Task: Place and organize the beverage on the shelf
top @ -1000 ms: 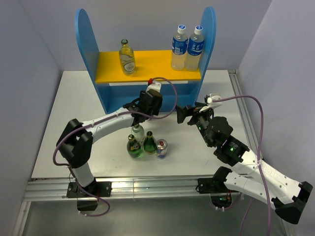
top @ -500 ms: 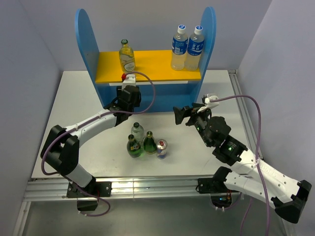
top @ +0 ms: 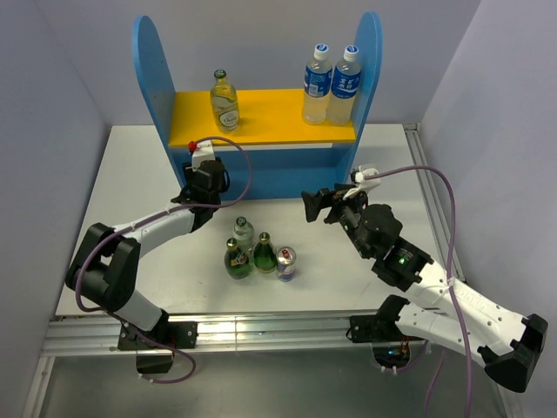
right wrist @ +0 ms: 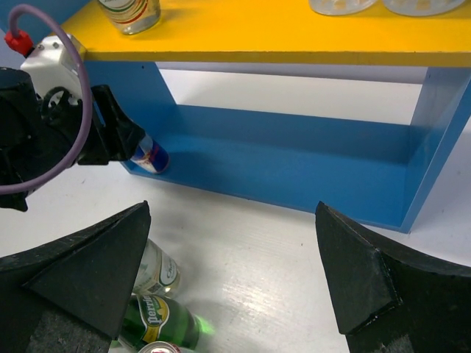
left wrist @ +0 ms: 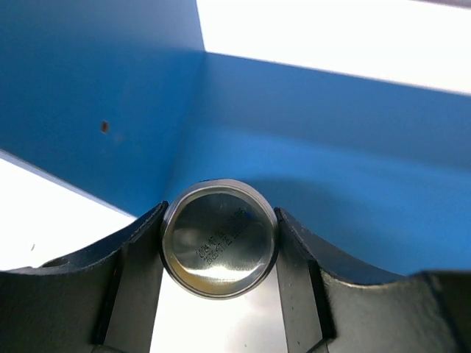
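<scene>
The blue-and-silver can (right wrist: 152,157) is at the empty end of the lower level (right wrist: 178,153), so my left gripper should keep tilting it up until it stands there, and then let go.
My left gripper (left wrist: 221,220) is shut on a slim blue-and-silver can (left wrist: 219,248), whose silver bottom faces the wrist camera. The can (right wrist: 151,156) is at the left end of the blue shelf's (top: 155,70) lower level, tilted; I cannot tell if it touches the base. From above, the left gripper (top: 202,178) hides it. One clear glass bottle (top: 224,103) stands on the yellow board (top: 278,117). On the table stand a clear bottle (top: 243,233), two green bottles (top: 237,259) (top: 265,254) and a can (top: 286,261). My right gripper (top: 315,202) hangs open and empty right of them.
Two tall plastic bottles with blue labels (top: 331,83) stand at the right end of the yellow board. The shelf's lower level (right wrist: 294,158) is bare apart from the held can. Grey walls close in the white table (top: 130,174) on three sides.
My left arm has carried the can leftwards, from the middle of the shelf's front to its lower left corner. The right gripper has drifted slightly left and stays open.
</scene>
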You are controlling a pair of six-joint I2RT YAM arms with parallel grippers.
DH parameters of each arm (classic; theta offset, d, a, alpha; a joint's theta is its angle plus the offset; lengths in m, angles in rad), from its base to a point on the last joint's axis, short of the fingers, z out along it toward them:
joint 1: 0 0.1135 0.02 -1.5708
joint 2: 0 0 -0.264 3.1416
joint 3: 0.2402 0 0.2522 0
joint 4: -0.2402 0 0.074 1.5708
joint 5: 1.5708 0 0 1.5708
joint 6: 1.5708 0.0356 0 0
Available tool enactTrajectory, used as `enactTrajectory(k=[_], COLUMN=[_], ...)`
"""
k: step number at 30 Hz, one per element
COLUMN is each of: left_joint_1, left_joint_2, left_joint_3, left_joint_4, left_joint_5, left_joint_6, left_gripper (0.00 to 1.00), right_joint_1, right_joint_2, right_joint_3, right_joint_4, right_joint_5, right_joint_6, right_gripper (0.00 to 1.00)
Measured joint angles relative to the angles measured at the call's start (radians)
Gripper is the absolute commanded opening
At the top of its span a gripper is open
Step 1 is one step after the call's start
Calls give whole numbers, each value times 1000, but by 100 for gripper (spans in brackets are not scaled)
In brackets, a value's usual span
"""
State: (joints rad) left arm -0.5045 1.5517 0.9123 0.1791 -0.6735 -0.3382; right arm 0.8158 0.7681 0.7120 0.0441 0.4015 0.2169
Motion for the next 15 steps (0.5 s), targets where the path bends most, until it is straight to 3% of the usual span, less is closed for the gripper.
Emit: enactTrajectory(k=[7, 10, 11, 13, 14, 15], left_joint_1=[43, 55, 59, 64, 66, 68], left_joint_2=[24, 39, 45, 54, 59, 63], left_joint_3=[-3, 14, 20, 29, 33, 36], left_joint_4=[65, 76, 78, 84, 88, 91], left_joint_5=[-12, -10, -7, -4, -5, -5], left_joint_6=[-2, -13, -17, -21, -23, -23], left_gripper=[0, 11, 22, 30, 42, 47], right_joint_1=[0, 0, 0, 0, 0, 0], right_joint_2=[10, 16, 18, 21, 23, 24], right_joint_3=[0, 0, 0, 0, 0, 0], right_joint_4=[0, 0, 0, 0, 0, 0], right_joint_5=[-3, -3, -3, -4, -5, -5], right_joint_6=[0, 2, 2, 3, 3, 3], right_gripper=[100, 100, 100, 100, 100, 100])
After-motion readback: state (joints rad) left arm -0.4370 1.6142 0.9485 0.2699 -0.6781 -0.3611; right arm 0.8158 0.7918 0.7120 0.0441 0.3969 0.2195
